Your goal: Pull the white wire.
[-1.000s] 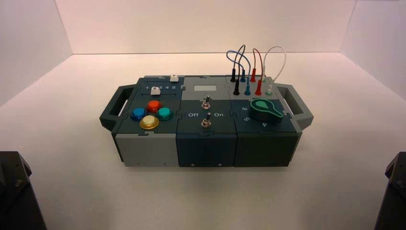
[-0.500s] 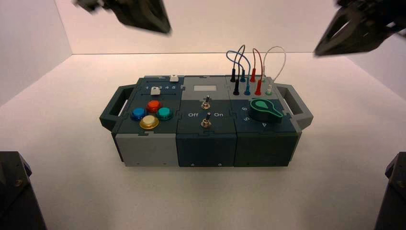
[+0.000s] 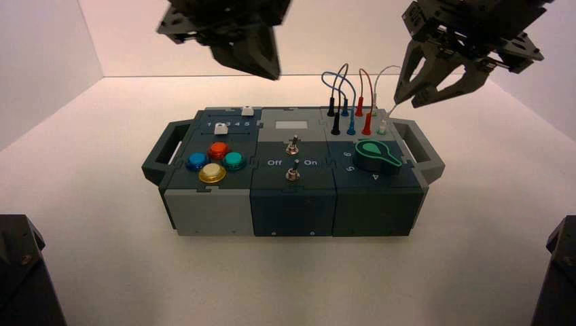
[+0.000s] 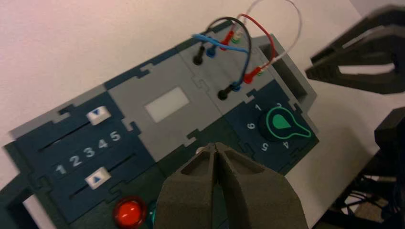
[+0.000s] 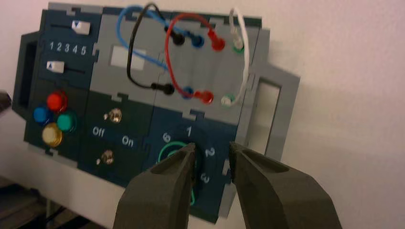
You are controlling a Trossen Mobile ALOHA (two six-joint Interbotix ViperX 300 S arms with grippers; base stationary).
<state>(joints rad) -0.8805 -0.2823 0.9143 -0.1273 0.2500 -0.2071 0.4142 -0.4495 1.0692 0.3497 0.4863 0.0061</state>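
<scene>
The near plug point(image 3: 382, 127) will come out when I pull, and the far plug will stay in, because the white wire arches loosely point(image 3: 388, 67) between its sockets.
The white wire point(image 3: 375, 83) arches over the back right corner of the box point(image 3: 292, 210), both plugs in their sockets. It also shows in the left wrist view point(image 4: 300, 24) and the right wrist view point(image 5: 245, 57). My right gripper point(image 3: 406, 103) hangs open just above and to the right of the wire's loop, partly covering it. In its own view its jaws point(image 5: 211, 149) stand apart and empty over the knob's side of the box. My left gripper point(image 3: 270, 73) is shut and empty, high above the back middle of the box point(image 4: 216, 146).
A red wire point(image 3: 365, 76) and blue and black wires point(image 3: 334, 80) loop right beside the white one. A green knob point(image 3: 375, 156) sits in front of the sockets. Two toggle switches point(image 3: 293, 146), four coloured buttons point(image 3: 216, 161) and two sliders point(image 3: 221, 128) lie to the left.
Both arms have come down into view from above. The right gripper has moved down and left to the white wire's loop. The left gripper has moved right over the box's back.
</scene>
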